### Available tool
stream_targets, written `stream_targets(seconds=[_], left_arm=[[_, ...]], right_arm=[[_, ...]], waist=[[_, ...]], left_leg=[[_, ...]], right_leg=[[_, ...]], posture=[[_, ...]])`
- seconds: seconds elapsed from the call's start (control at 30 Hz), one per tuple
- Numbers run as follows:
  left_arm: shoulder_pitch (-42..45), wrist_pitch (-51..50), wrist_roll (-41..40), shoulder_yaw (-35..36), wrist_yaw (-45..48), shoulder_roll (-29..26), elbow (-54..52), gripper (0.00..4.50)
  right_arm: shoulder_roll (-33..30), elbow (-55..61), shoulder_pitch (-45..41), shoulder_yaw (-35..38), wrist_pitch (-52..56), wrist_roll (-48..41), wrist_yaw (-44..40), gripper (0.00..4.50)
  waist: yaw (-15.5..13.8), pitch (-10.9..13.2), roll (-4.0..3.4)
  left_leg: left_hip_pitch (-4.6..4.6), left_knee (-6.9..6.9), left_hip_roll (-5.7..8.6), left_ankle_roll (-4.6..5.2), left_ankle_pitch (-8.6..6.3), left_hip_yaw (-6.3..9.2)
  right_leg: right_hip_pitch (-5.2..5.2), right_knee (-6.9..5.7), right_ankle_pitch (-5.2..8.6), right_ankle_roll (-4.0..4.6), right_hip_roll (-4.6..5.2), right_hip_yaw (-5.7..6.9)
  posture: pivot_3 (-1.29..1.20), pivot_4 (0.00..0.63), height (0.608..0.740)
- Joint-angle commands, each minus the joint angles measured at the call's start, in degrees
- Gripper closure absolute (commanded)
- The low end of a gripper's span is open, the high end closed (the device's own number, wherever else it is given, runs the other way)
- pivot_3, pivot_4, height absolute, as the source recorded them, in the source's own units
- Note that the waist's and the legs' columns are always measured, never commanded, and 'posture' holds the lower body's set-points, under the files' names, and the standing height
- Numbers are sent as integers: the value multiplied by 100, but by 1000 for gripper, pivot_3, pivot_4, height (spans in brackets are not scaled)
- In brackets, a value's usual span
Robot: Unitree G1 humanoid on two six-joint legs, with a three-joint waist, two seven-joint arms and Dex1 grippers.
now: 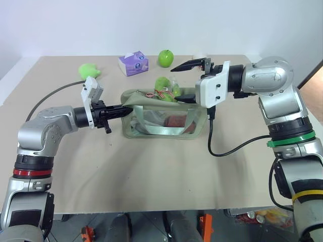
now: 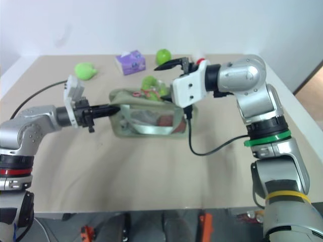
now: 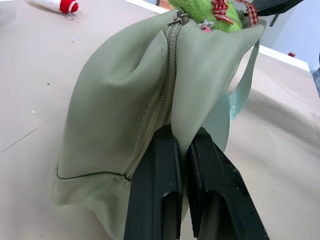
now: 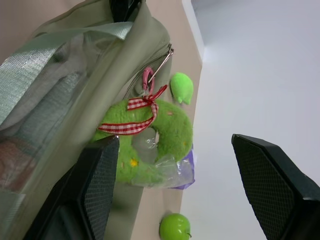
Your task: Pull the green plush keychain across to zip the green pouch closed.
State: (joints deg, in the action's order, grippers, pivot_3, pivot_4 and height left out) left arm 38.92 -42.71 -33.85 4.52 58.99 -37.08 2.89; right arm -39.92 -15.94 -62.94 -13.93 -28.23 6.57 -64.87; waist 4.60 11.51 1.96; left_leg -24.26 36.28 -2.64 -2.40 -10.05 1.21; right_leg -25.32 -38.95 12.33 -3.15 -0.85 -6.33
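Observation:
The green plush keychain's side (image 1: 171, 95) has my right gripper's lower finger pointing into it, so I should move back and put a finger on each side of the keychain (image 1: 164, 86).
The green pouch (image 1: 162, 121) lies mid-table, its clear window facing me and its zipper (image 3: 162, 100) running along the top. My left gripper (image 1: 121, 109) is shut on the pouch's left end, pinching the fabric beside the zipper between its fingers (image 3: 155, 190). The green plush keychain (image 4: 162, 135), a fuzzy lime ring with a red checked ribbon, rests on the pouch's top toward the right, clipped to the zipper pull. My right gripper (image 1: 178, 83) hovers open at it, its lower finger pointing into the side of the plush.
A purple tissue pack (image 1: 133, 64), a green apple (image 1: 165, 57) and a loose green plush toy (image 1: 90, 70) sit behind the pouch. A small red-and-white thing (image 2: 201, 61) lies at the table's back. A black cable (image 1: 237, 146) hangs from my right wrist onto the table.

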Motion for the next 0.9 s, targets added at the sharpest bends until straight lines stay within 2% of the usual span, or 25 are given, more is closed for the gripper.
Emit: stream_targets(seconds=[0.03,0.27,0.53,0.9], left_arm=[[124,50,-127,225,-18,-48,-79,4500],[90,60,-159,248,-60,-36,-121,4500],[169,101,-141,194,-65,-4,-44,4500],[185,121,-166,210,-94,28,-57,4500]], right_arm=[[9,-34,-199,-81,-224,9,-91,788],[-263,-347,-202,54,66,-251,-440,788],[-293,-1003,-466,-23,-354,37,-195,788],[120,-976,-648,-156,-704,206,33,788]], waist=[[1,0,0],[4,0,0],[7,1,0],[11,1,-1]], left_leg=[[0,0,0,0,0,-1],[0,0,0,0,0,-1],[3,0,0,1,0,-2],[2,0,0,1,0,0]], right_leg=[[0,0,0,0,0,0],[0,0,0,0,1,-1],[0,-1,-1,7,-1,-2],[0,-1,-3,4,-1,-1]], posture=[[0,150,740],[0,150,740],[0,150,740],[0,150,740]])
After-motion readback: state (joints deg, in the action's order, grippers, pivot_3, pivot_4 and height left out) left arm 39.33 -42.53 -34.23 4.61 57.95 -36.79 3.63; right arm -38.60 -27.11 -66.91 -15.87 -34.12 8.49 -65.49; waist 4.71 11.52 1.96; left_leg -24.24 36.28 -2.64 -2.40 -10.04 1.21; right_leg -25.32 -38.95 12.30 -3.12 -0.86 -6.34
